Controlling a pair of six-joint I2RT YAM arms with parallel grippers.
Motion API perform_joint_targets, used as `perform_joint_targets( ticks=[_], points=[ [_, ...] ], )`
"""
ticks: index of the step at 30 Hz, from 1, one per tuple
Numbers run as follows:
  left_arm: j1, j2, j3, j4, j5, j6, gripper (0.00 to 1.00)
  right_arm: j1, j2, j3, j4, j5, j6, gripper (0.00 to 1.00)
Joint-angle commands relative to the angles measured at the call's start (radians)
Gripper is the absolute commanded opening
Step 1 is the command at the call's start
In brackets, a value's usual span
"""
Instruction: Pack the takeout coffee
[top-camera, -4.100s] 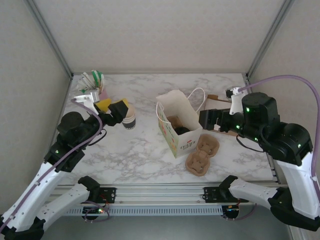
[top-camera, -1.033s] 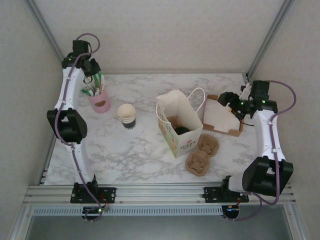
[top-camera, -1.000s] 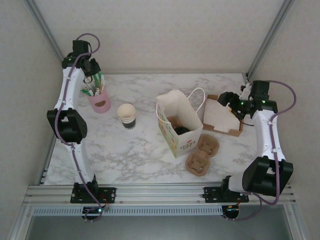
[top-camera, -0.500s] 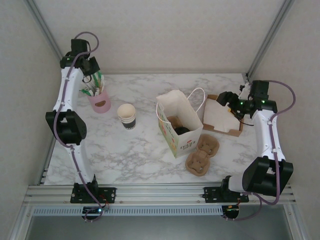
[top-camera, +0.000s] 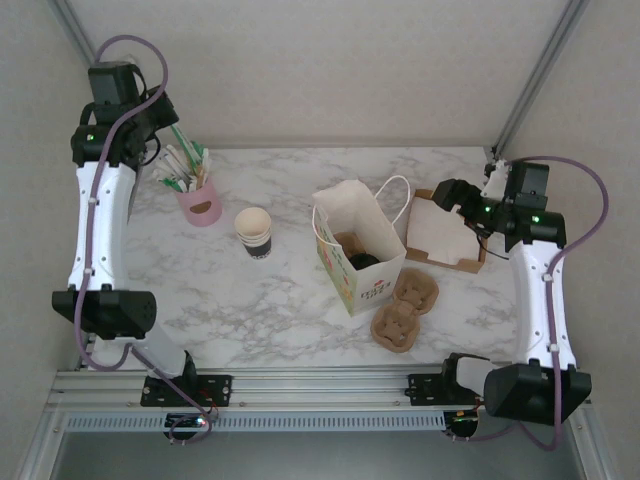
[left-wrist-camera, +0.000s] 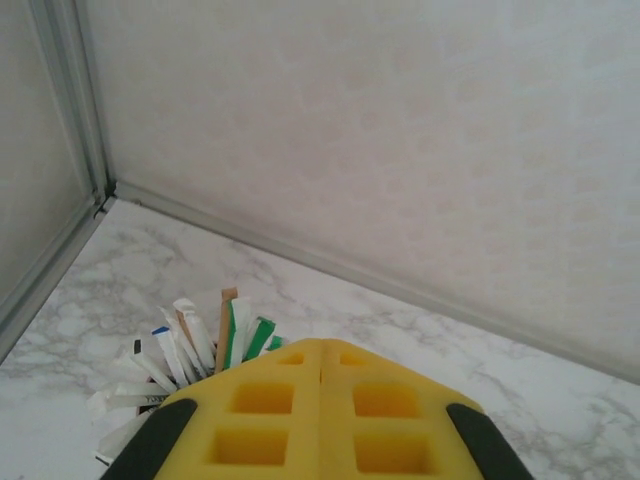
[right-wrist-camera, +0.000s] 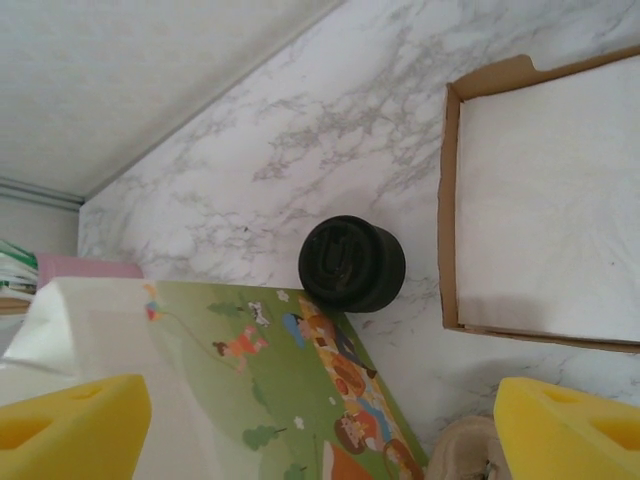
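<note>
The green stick (top-camera: 182, 138) runs at a slant from the robot's left gripper into the packets, so the left gripper should move down toward the pink cup (top-camera: 200, 204) before it lifts the stick clear.
A white paper bag (top-camera: 355, 250) with a printed green side (right-wrist-camera: 250, 390) stands open mid-table. Deep inside it a dark round shape (top-camera: 362, 260) rests on a brown insert; it may be the takeout coffee's lid, and its wall is hidden. My left gripper (top-camera: 163, 128) hangs high over the back left corner, its yellow fingers (left-wrist-camera: 270, 410) pressed together at the left gripper's tip (left-wrist-camera: 320, 346) with a thin green-and-white stick between them. My right gripper (top-camera: 446, 193) hovers right of the bag, and the right gripper (right-wrist-camera: 320, 430) stands open and holds nothing.
A pink cup of packets and sticks (top-camera: 198, 195) (left-wrist-camera: 190, 345) sits below my left gripper. A lidless paper cup (top-camera: 254, 232) stands beside it. A squat black cylinder (right-wrist-camera: 352, 263) sits behind the bag. A napkin box (top-camera: 445, 235) and brown cup carriers (top-camera: 405, 305) lie at right.
My left arm has risen and swung back-left, away from the pink cup, with its fingers closing fully. The right gripper has narrowed a little and moved down and to the right.
</note>
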Motion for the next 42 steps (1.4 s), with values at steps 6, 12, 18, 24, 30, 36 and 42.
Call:
perform_joint_targets(
  ticks=[6, 12, 18, 24, 30, 36, 42],
  points=[
    [0.001, -0.053, -0.065, 0.028, -0.054, 0.037, 0.00, 0.004, -0.087, 0.006, -0.079, 0.024, 0.012, 0.90],
    [0.011, -0.002, -0.098, 0.052, -0.125, 0.064, 0.00, 0.003, -0.101, -0.013, -0.079, 0.014, 0.012, 0.90],
    [0.033, 0.039, -0.017, 0.032, -0.153, 0.072, 0.00, 0.003, -0.093, -0.025, -0.072, 0.012, 0.008, 0.90],
    [0.060, 0.112, 0.168, -0.046, -0.180, 0.087, 0.00, 0.003, -0.077, -0.035, -0.054, 0.008, 0.005, 0.90],
    [0.069, 0.132, 0.195, -0.055, -0.169, 0.088, 0.00, 0.004, -0.064, -0.051, -0.037, 0.006, 0.003, 0.90],
    [0.069, 0.144, 0.098, -0.023, -0.111, 0.073, 0.00, 0.004, -0.057, -0.070, -0.024, 0.000, 0.002, 0.90],
    [0.069, 0.151, 0.046, 0.006, -0.046, 0.051, 0.00, 0.004, -0.059, -0.083, -0.023, 0.000, -0.001, 0.91]
  ],
)
